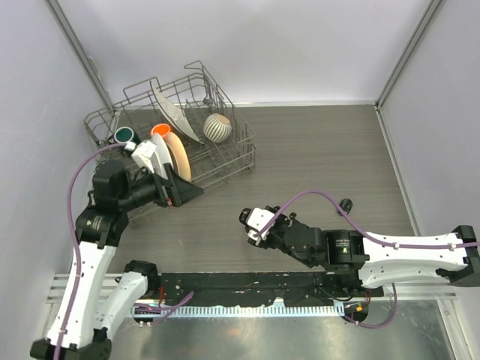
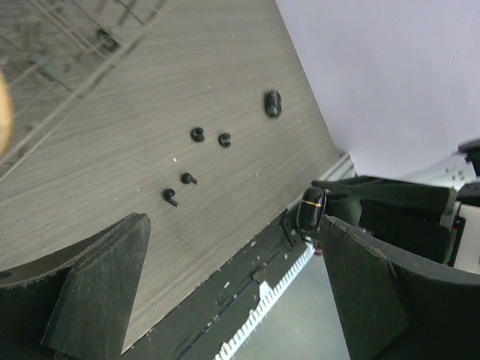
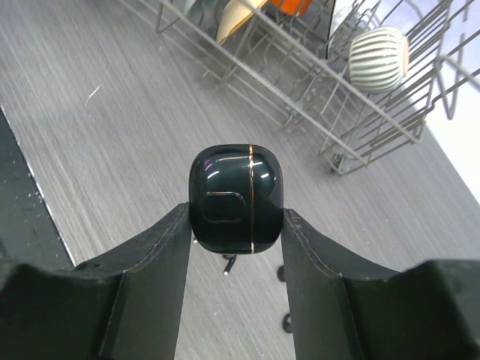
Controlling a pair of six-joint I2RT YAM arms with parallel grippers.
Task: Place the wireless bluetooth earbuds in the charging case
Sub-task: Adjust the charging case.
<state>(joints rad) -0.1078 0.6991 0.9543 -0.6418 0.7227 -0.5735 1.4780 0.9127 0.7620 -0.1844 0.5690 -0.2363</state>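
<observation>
I should keep moving my open left gripper toward the charging case (image 1: 244,216), which sticks out free from my right gripper, until its fingers close on the exposed end (image 2: 308,212).
The glossy black charging case (image 3: 236,196), with a thin gold seam, sits lidded between the fingers of my right gripper (image 3: 236,214), which is shut on its sides above the table. The left wrist view shows the same case (image 2: 311,208) in that grip. Several tiny black earbuds (image 2: 197,134) (image 2: 224,139) (image 2: 188,178) (image 2: 171,197) lie loose on the wood-grain table; one earbud (image 3: 229,264) is just below the held case. My left gripper (image 2: 234,225) hangs open and holds nothing, beside the dish rack (image 1: 225,161). From above, the right gripper (image 1: 250,223) is near the table's middle.
The wire dish rack at the back left holds plates, mugs and a ribbed white cup (image 1: 217,127). A small black oblong object (image 1: 346,203) lies alone on the table to the right. A dark mounting rail (image 1: 247,285) runs along the near edge.
</observation>
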